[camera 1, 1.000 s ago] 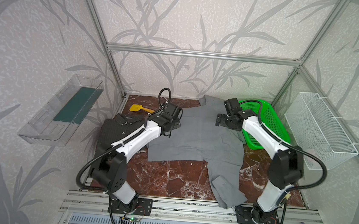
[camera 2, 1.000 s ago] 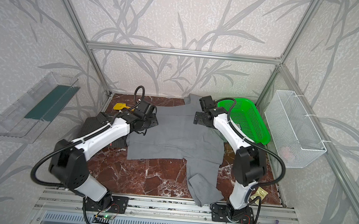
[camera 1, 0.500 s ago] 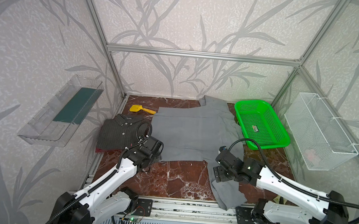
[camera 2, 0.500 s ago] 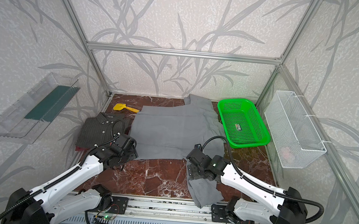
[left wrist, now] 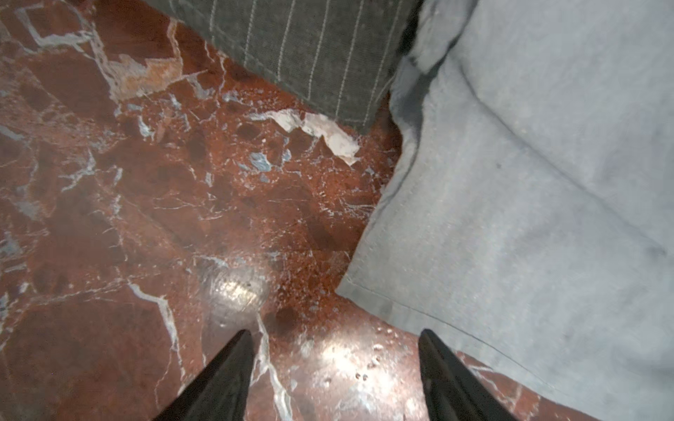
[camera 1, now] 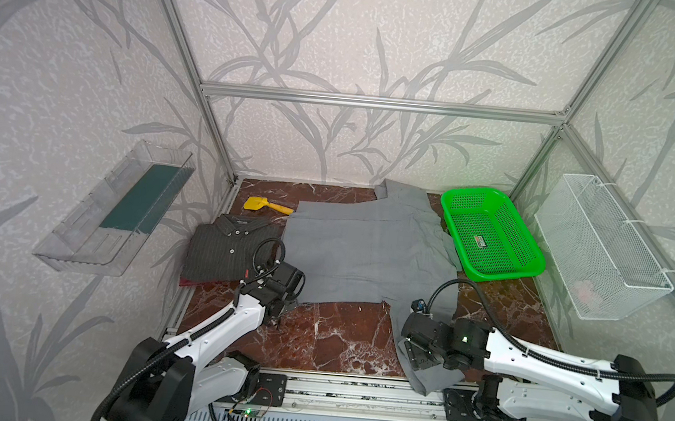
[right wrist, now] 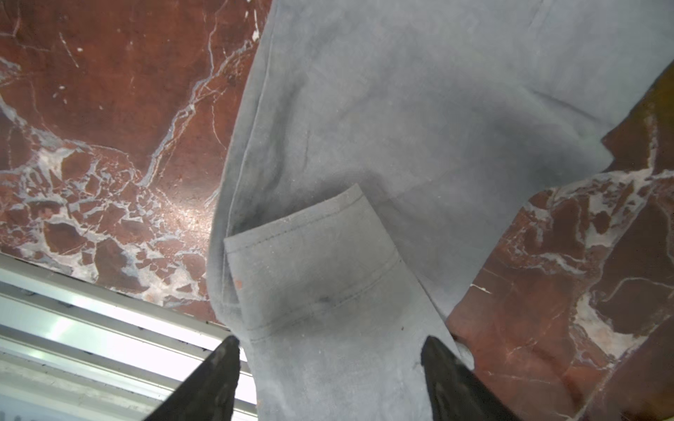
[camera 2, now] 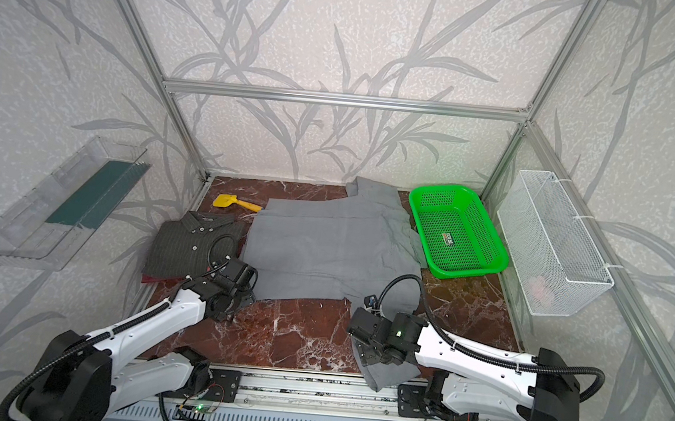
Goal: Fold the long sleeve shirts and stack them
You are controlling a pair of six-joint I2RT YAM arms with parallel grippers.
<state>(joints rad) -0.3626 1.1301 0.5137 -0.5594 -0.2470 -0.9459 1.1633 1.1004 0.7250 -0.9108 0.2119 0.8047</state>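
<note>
With the grey shirt's hem corner (left wrist: 359, 282) loose and its sleeve at the front bar (camera 1: 426, 382), my left gripper should pin the hem corner before my right gripper folds the sleeve.
A light-grey collared shirt (camera 1: 365, 255) (camera 2: 332, 252) lies spread flat mid-table in both top views. One sleeve (right wrist: 401, 127) runs to the front edge, and its cuff (right wrist: 310, 255) is turned back. A folded dark pinstriped shirt (camera 1: 219, 251) (left wrist: 310, 54) rests at the left on a dark red garment (camera 1: 192, 282). My left gripper (camera 1: 276, 323) (left wrist: 335, 335) is open over bare marble, just beside the grey shirt's near-left hem corner (left wrist: 350, 288). My right gripper (camera 1: 415, 351) (right wrist: 330, 340) is open, its jaws straddling the sleeve at the cuff.
A green mesh basket (camera 1: 492, 233) sits at the back right, touching the grey shirt. A yellow scoop (camera 1: 261, 205) lies at the back left. A white wire basket (camera 1: 599, 247) hangs on the right wall and a clear tray (camera 1: 119, 209) on the left. An aluminium rail (camera 1: 354, 384) edges the front.
Both arms came back from the shirt's far side to the near edge. The left now hovers by the hem corner. The right is over the sleeve cuff with narrower jaws.
</note>
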